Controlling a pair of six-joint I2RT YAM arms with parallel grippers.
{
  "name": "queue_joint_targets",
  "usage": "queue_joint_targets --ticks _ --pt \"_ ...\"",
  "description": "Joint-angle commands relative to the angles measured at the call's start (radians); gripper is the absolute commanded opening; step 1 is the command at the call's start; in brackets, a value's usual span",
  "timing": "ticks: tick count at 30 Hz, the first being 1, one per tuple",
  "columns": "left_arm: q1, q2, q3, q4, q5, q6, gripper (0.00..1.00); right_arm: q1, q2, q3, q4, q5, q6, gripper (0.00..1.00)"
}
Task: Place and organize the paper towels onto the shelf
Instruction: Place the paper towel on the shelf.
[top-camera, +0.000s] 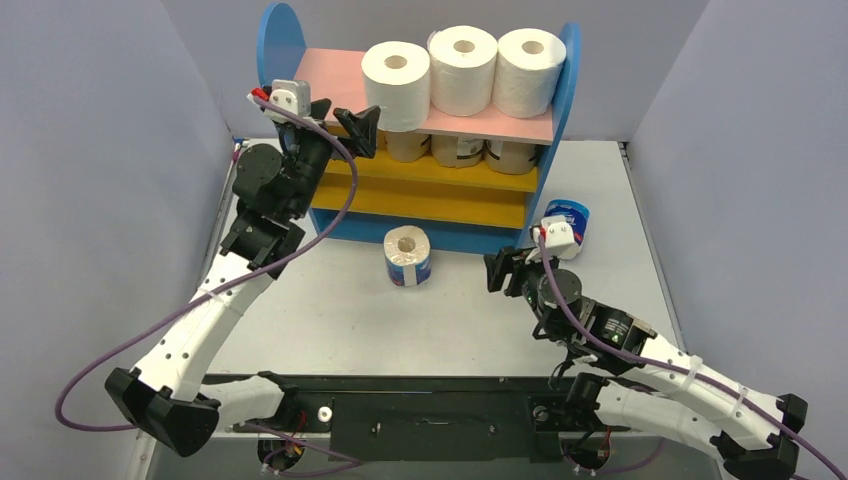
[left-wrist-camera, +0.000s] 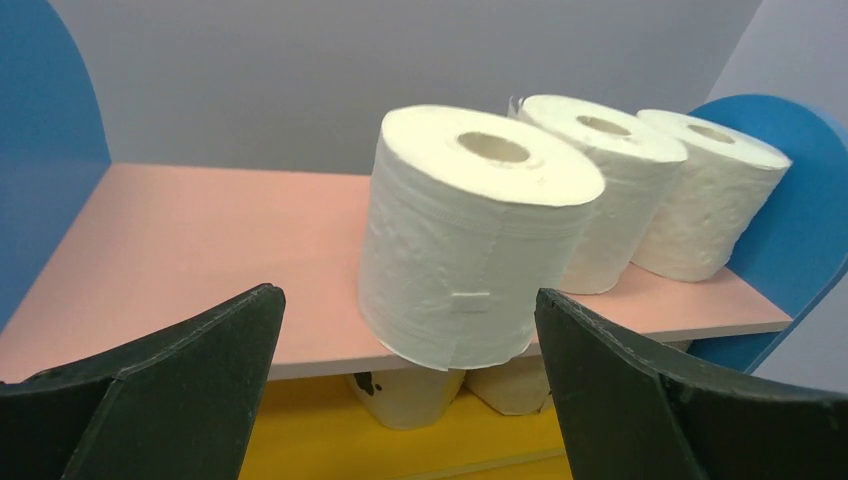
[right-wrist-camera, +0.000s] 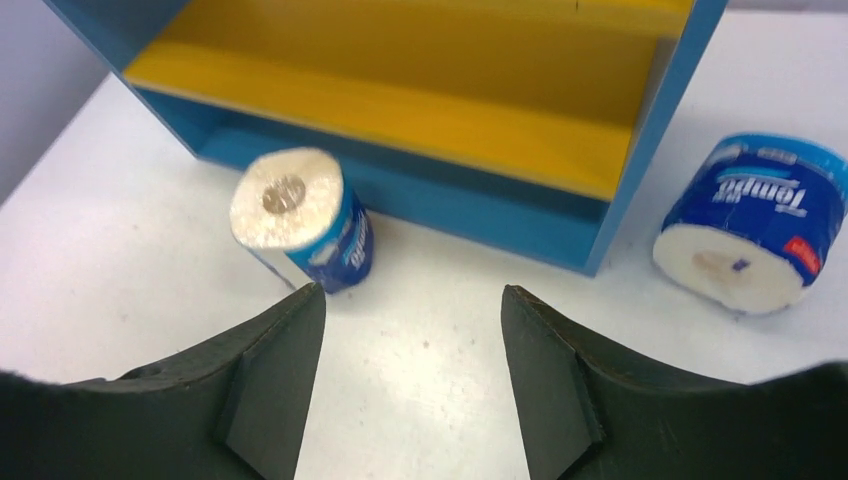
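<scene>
The white roll beside my left gripper sticks out past the pink top board's front edge (top-camera: 402, 126). Next, my left gripper reaches in and pushes the roll (top-camera: 398, 95) farther back.
The shelf (top-camera: 278, 45) stands at the back. Three white rolls stand on its pink top board (top-camera: 330, 75); the leftmost (top-camera: 396, 85) overhangs the front edge (left-wrist-camera: 470, 240). Three tan rolls (top-camera: 457, 150) stand on the upper yellow board. One blue-and-white roll (top-camera: 408, 257) stands on the table before the shelf (right-wrist-camera: 300, 215). The other (top-camera: 567, 222) lies beside the shelf's right panel (right-wrist-camera: 750, 215). My left gripper (top-camera: 355, 125) is open and empty, just in front of the leftmost white roll (left-wrist-camera: 408, 292). My right gripper (top-camera: 505, 270) is open and empty above the table (right-wrist-camera: 412, 291), between the two blue rolls.
The lower yellow board (right-wrist-camera: 400, 110) and blue base (right-wrist-camera: 450, 210) hold nothing in view. Grey walls close in the table (top-camera: 330, 320) on the left, right and back. A black mounting bar (top-camera: 430, 415) runs along the near edge. Purple cables (top-camera: 340, 200) hang from both arms.
</scene>
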Motion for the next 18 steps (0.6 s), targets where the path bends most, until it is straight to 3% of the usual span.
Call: queue_joint_targets --ticks 1,9,18 --pt "0.075 0.048 0.068 -0.095 0.105 -0.172 0.96 0.007 -0.056 -0.081 -0.001 -0.031 0.075 0.6" --pt "0.107 0.117 0.131 -0.096 0.129 -0.18 0.98 0.007 -0.122 -0.147 -0.012 0.005 0.083 0.59" --pt "0.108 0.128 0.097 0.025 0.215 -0.177 0.98 0.008 -0.127 -0.167 -0.008 0.026 0.073 0.59"
